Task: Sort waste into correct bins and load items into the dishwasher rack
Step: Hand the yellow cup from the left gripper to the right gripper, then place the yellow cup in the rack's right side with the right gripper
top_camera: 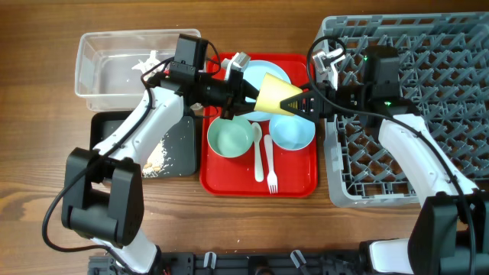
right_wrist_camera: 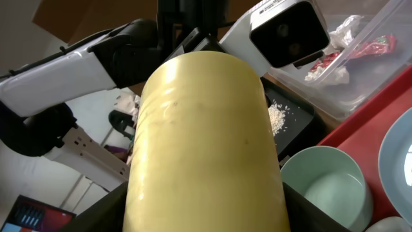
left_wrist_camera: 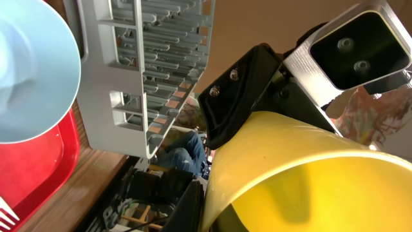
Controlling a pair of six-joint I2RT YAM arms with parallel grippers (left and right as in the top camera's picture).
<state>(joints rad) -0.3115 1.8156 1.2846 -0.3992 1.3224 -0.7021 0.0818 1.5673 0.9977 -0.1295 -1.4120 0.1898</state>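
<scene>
Next, my left gripper lets go of the yellow cup and moves away before my right gripper takes the cup to the grey rack, because both grippers are holding the cup.
The small yellow cup hangs on its side above the red tray, held between both grippers. My left gripper grips its wide rim, with one black finger against the rim in the left wrist view. My right gripper closes on the narrow end, with a finger on each side of the cup. On the tray lie the light blue plate, blue bowl, pale green bowl, white spoon and fork. The grey rack stands at the right.
The clear tub at the back left holds white tissue and the red wrapper. The black tray in front of it holds crumbly food scraps.
</scene>
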